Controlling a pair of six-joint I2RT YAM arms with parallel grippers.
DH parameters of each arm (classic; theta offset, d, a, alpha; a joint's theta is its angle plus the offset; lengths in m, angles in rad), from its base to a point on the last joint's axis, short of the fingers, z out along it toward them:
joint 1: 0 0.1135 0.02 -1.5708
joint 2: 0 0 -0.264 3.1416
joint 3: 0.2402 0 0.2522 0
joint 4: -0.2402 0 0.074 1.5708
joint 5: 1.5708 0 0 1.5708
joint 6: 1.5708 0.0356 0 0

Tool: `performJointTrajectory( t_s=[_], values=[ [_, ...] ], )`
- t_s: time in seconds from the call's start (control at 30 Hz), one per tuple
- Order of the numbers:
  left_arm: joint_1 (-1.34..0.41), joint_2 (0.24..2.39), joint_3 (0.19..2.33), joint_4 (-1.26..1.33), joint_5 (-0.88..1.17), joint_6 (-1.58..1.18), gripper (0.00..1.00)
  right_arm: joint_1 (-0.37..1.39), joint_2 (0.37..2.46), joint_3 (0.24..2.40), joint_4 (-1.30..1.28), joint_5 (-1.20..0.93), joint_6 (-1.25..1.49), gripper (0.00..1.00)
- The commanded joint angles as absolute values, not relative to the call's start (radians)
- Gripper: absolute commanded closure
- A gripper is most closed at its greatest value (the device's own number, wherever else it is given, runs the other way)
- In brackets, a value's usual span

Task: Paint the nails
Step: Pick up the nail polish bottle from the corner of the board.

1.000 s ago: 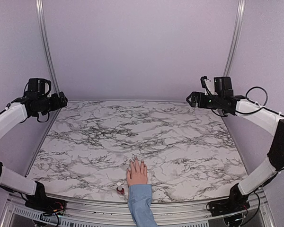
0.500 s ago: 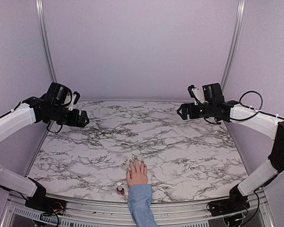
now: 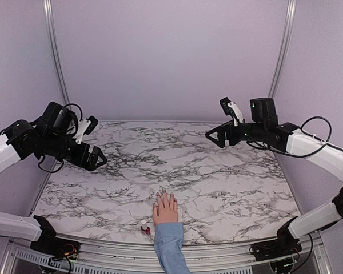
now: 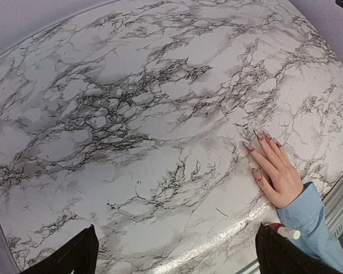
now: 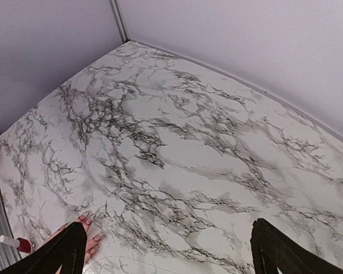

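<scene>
The polish bottle (image 3: 145,229) stands with its white cap up, clear of the hand. My left gripper should go on toward the cap (image 3: 143,222) before it closes around it.
A pale pink hand (image 3: 166,208) in a light blue sleeve (image 3: 170,246) lies flat at the table's near edge. In the left wrist view its nails (image 4: 248,147) show as small dark reddish tips, and the thumb nail (image 4: 257,176) looks paler. A small dark red polish bottle (image 3: 144,229) with a white cap stands just left of the wrist. My left gripper (image 3: 98,141) hangs open over the table's left side, far from the hand. My right gripper (image 3: 216,121) hangs open over the far right. Nothing sits between either pair of fingers.
The marble table (image 3: 177,165) is walled by lilac panels at the back and both sides. The bottle (image 4: 276,228) stands by the metal front rail, right beside my right finger's tip in the left wrist view. The hand (image 5: 90,240) sits at the lower left in the right wrist view.
Both arms have swung in from the side walls toward the table's middle, the left one also lower and nearer. Hand and bottle have not moved. Both grippers stay open.
</scene>
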State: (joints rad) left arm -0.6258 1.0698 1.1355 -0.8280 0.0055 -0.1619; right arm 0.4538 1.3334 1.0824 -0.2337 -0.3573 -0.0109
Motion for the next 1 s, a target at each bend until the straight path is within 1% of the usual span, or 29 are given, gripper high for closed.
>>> performJointTrajectory(
  t_s=[0.0, 0.23, 0.4, 0.63, 0.77, 0.87, 0.97],
  values=[
    [-0.632, 1.032, 1.079, -0.9, 0.035, -0.21, 0.01, 0.587, 1.347, 1.146, -0.29, -0.459, -0.062, 0.02],
    [-0.634, 1.054, 1.032, -0.919, -0.049, -0.258, 0.01, 0.855, 1.463, 1.228, -0.365, -0.449, -0.077, 0.01],
    [-0.635, 1.039, 1.024, -0.918, -0.037, -0.275, 0.01, 0.974, 1.571, 1.304, -0.403, -0.433, -0.097, 0.04],
    [-0.638, 0.998, 0.986, -0.919, -0.005, -0.3, 0.01, 1.083, 1.673, 1.362, -0.413, -0.449, -0.099, 0.09],
    [-0.657, 0.94, 0.966, -0.904, 0.07, -0.309, 0.01, 1.107, 1.688, 1.322, -0.385, -0.464, -0.091, 0.11],
    [-0.705, 0.9, 0.946, -0.875, 0.143, -0.289, 0.01, 1.107, 1.679, 1.283, -0.362, -0.473, -0.084, 0.12],
    [-0.802, 0.869, 0.924, -0.842, 0.154, -0.272, 0.01, 1.107, 1.663, 1.242, -0.34, -0.479, -0.087, 0.12]
  ],
)
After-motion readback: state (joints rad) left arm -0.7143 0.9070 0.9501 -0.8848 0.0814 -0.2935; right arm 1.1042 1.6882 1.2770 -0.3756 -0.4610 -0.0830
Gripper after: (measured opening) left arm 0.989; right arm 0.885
